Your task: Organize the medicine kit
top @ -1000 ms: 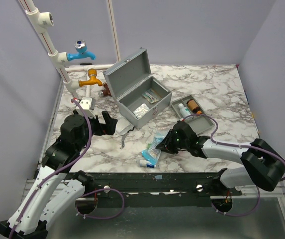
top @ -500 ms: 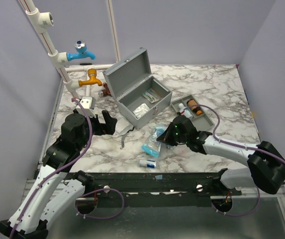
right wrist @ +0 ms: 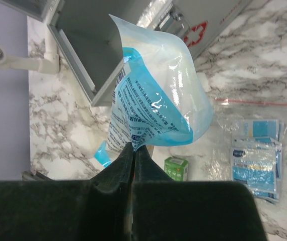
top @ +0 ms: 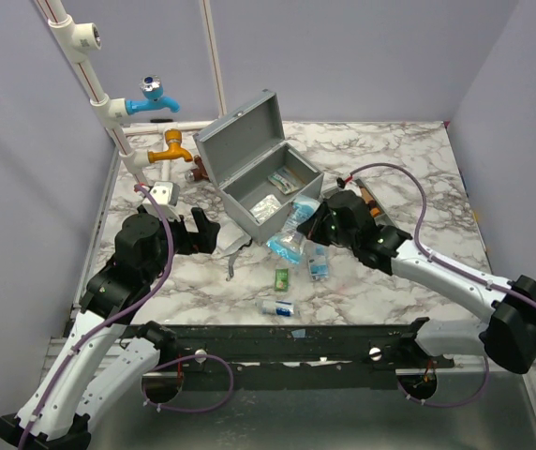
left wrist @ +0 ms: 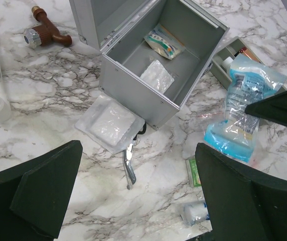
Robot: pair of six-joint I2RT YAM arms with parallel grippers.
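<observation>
My right gripper is carrying the blue-and-clear pouch in and should keep on until it hangs over the kit's bottom (top: 250, 187), free beside the packets, then let go.
The medicine kit (top: 259, 178) is a grey metal box standing open at the back left of the marble table, its lid tipped back. Two flat packets (left wrist: 157, 76) lie inside it. Its grey compartmented tray (top: 385, 217) sits to the right, partly hidden behind my right arm. My right gripper (top: 307, 231) is shut on the lower edge of a blue-and-clear pouch (right wrist: 153, 100), which hangs above the table just in front of the kit (right wrist: 78, 65). My left gripper (left wrist: 138, 168) is open and holds nothing, hovering over bare marble left of the kit (left wrist: 158, 65).
A white gauze packet (left wrist: 108, 123) and scissors (left wrist: 128, 168) lie at the kit's front corner. A small green box (top: 282, 278), a clear bag of blue sachets (top: 320, 262) and a small white roll (top: 277, 307) lie near the front. Taps on white piping (top: 151, 98) stand at the back left.
My right gripper closed on the blue pouch, lifted it off the front of the table and carried it back toward the kit, uncovering the green box and sachet bag. The left arm stayed still.
</observation>
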